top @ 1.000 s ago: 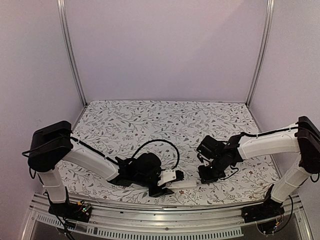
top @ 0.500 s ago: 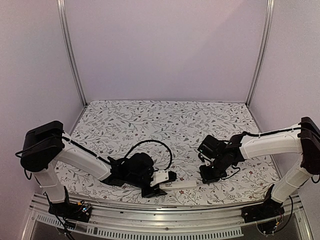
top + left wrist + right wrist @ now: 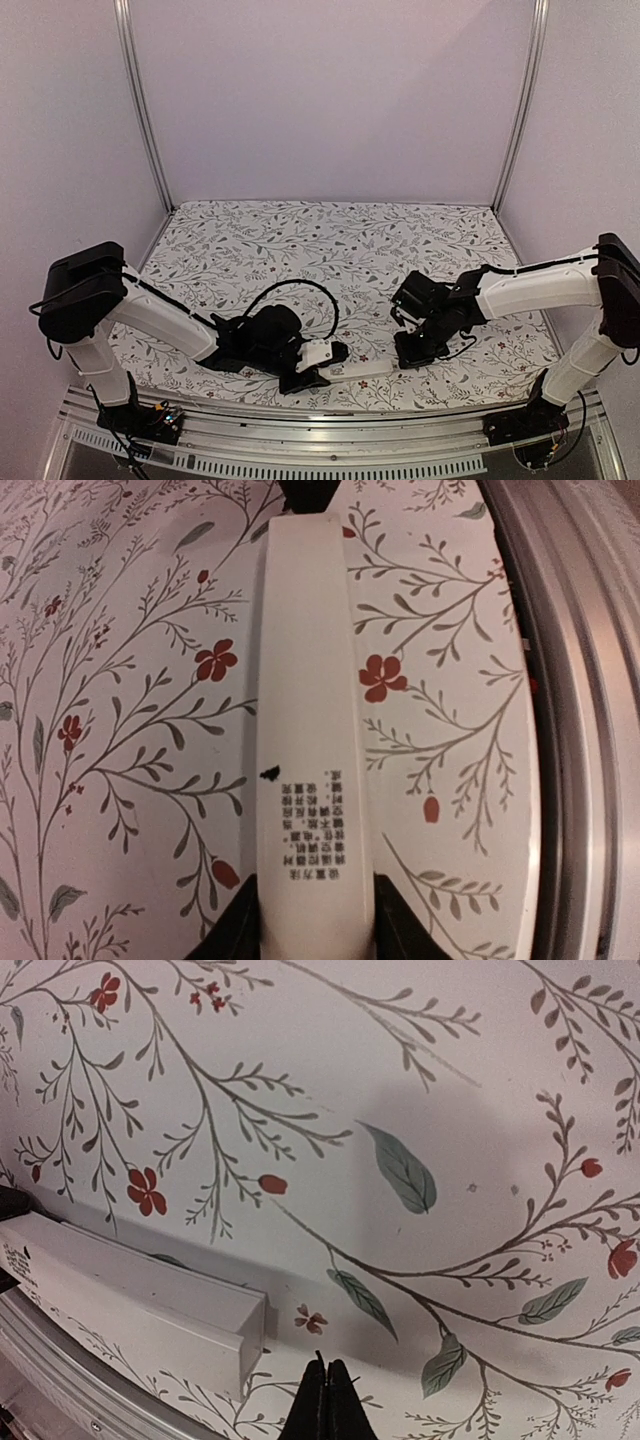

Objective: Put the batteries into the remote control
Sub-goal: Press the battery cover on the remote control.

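Observation:
My left gripper is blocking the printed end of the remote control, so it should open and back away before my right gripper takes that printed end.
The remote control is a slim white bar lying on the floral cloth near the table's front edge, printed text on its upward face. My left gripper is shut on its near end, one black finger against each long side. In the top view the remote lies between the two grippers, left and right. My right gripper is shut and empty, just beyond the remote's other end and not touching it. The batteries are out of view.
The metal rail at the table's front edge runs close alongside the remote, and also shows in the right wrist view. The floral cloth stretches away behind both arms. Upright frame posts stand at the back corners.
My left gripper has shifted a little to the left, keeping hold of the remote. The right arm has barely moved.

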You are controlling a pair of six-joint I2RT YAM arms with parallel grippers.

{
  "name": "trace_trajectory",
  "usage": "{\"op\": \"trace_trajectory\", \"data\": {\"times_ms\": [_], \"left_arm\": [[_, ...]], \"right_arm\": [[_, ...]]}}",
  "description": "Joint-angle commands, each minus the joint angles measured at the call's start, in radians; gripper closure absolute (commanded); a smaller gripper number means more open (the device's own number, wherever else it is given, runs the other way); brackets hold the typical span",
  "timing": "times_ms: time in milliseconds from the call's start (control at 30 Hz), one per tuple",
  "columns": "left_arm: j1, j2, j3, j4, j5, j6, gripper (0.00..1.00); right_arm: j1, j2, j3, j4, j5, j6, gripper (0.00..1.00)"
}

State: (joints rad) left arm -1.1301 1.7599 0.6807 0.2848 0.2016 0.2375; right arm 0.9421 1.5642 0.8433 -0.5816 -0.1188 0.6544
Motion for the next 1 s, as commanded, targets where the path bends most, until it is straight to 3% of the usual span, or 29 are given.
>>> {"op": "trace_trajectory", "data": {"times_ms": [0, 167, 333, 533, 733, 900, 967], "left_arm": [[0.014, 0.009, 0.002, 0.005, 0.002, -0.007, 0.67], [0.013, 0.010, 0.007, 0.007, -0.008, -0.018, 0.70], [0.007, 0.026, 0.022, 0.036, -0.005, -0.026, 0.73], [0.007, 0.033, 0.033, 0.030, 0.007, -0.020, 0.72], [0.008, -0.005, -0.003, 0.007, -0.003, -0.008, 0.57], [0.009, -0.042, -0.031, -0.011, -0.014, -0.004, 0.41], [0.011, -0.059, -0.043, -0.016, -0.021, -0.008, 0.40]], "right_arm": [[0.020, 0.037, 0.040, -0.015, 0.025, 0.001, 1.00], [0.076, 0.096, 0.102, -0.055, 0.060, 0.009, 1.00], [0.121, 0.158, 0.137, 0.013, -0.060, 0.026, 1.00], [0.092, 0.128, 0.143, -0.061, 0.029, 0.011, 1.00], [0.010, 0.059, 0.105, -0.122, 0.094, -0.032, 1.00], [0.002, 0.062, 0.095, -0.171, 0.159, -0.051, 1.00], [0.001, 0.067, 0.093, -0.172, 0.164, -0.053, 1.00]]}}
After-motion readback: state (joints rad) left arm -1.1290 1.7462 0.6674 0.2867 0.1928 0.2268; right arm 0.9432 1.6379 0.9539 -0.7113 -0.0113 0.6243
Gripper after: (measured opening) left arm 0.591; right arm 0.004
